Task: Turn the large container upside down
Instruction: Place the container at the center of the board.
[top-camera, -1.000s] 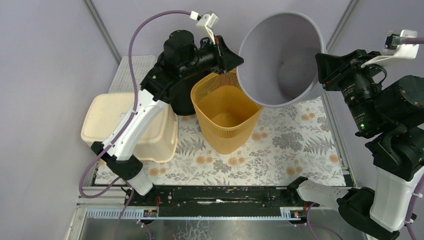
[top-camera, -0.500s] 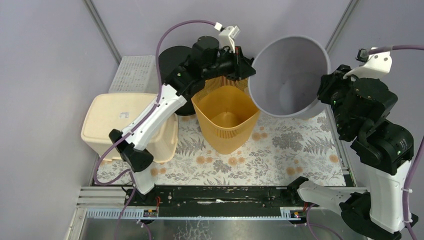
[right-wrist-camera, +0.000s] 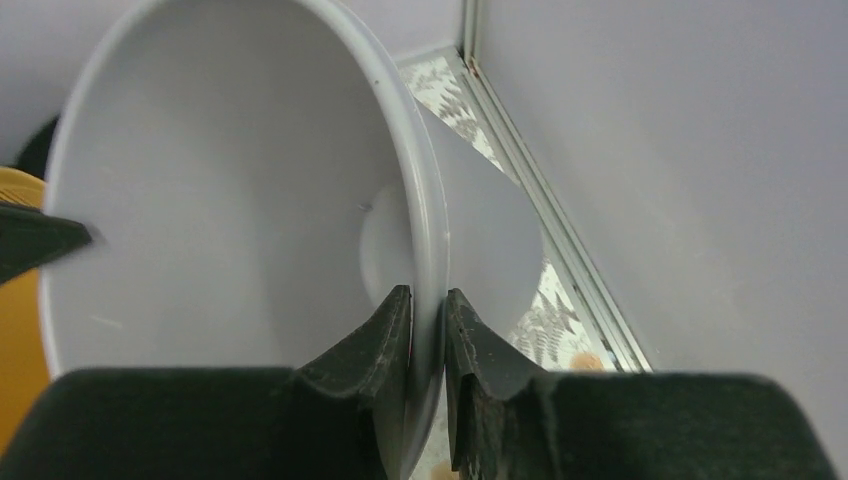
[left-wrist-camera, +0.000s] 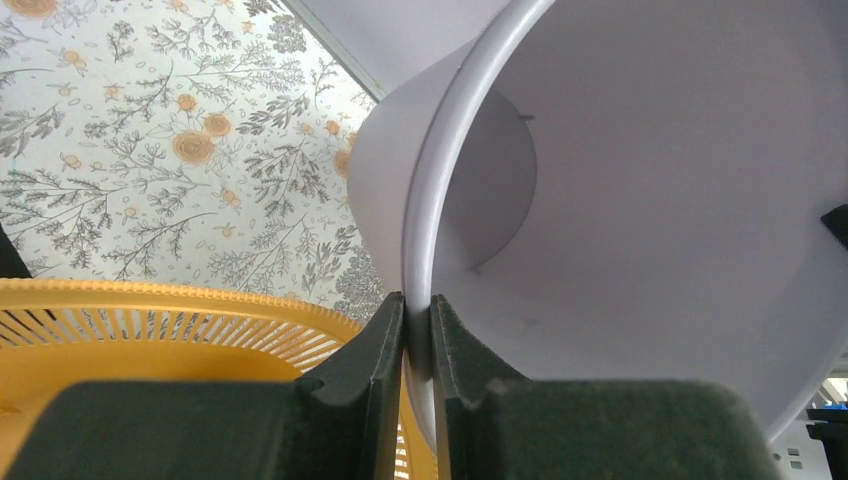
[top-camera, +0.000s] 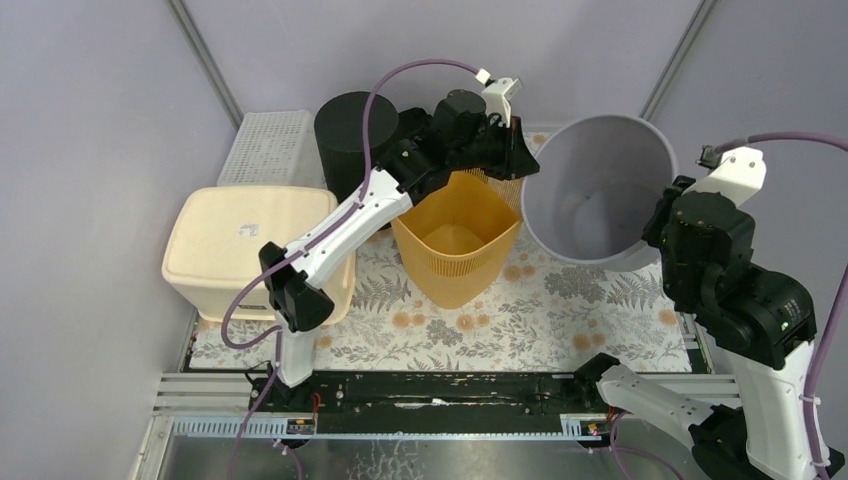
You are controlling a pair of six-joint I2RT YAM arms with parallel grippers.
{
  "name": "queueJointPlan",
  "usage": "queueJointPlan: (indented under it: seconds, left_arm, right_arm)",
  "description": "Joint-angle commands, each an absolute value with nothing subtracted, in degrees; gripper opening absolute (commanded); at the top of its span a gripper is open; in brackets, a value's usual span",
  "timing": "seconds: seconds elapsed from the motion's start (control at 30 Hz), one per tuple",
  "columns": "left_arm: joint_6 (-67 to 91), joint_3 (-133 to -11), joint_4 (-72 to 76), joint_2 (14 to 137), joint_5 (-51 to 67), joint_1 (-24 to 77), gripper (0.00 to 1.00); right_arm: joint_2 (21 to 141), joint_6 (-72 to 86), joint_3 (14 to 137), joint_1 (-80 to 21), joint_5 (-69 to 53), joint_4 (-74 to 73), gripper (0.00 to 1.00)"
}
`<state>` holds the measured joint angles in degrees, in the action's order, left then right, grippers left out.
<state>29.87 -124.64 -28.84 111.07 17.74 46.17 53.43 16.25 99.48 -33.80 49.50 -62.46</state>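
Observation:
My left gripper should keep bringing the container's rim down until the base touches the mat, because the large container's base (top-camera: 612,212) faces the open mat (top-camera: 590,300) and its opening faces up.
The large container (top-camera: 598,190) is a pale lilac-grey round bucket at the back right of the mat, its mouth facing up toward the camera. My left gripper (top-camera: 520,168) is shut on its left rim, the rim (left-wrist-camera: 418,250) pinched between the dark fingers. On the opposite side my right gripper (top-camera: 662,222) is shut on the right rim, and the right wrist view shows that rim (right-wrist-camera: 428,220) running down between its jaws (right-wrist-camera: 428,330). The bucket's inside (right-wrist-camera: 220,200) looks bare.
An orange slatted basket (top-camera: 458,240) stands just left of the bucket, under my left wrist. A black cylinder (top-camera: 355,135) and a white perforated tray (top-camera: 268,148) are at the back left, a cream lidded tub (top-camera: 245,245) at the left. A metal frame rail (right-wrist-camera: 540,180) runs along the right.
Both arms swung the bucket from tilted toward the camera and raised, down and to the right, so it now sits lower with its mouth upward. Both grips stayed on the rim.

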Motion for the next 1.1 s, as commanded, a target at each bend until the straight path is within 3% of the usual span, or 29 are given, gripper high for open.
queueJointPlan:
  seconds: [0.0,0.33,1.07]
  left_arm:
    - [31.97,-129.14,-17.59,110.88,27.89,52.82,0.14]
    - [32.39,-130.19,-16.92,114.23,28.08,55.37,0.14]
    - [32.74,-129.75,-16.79,115.39,29.74,57.13,0.15]
  right_arm:
    - [53.56,22.45,91.44,-35.24,39.18,-60.5,0.0]
    - [47.47,26.96,80.12,-35.24,37.93,-60.77,0.0]
    - [42.91,30.55,74.03,-35.24,31.29,-64.47,0.0]
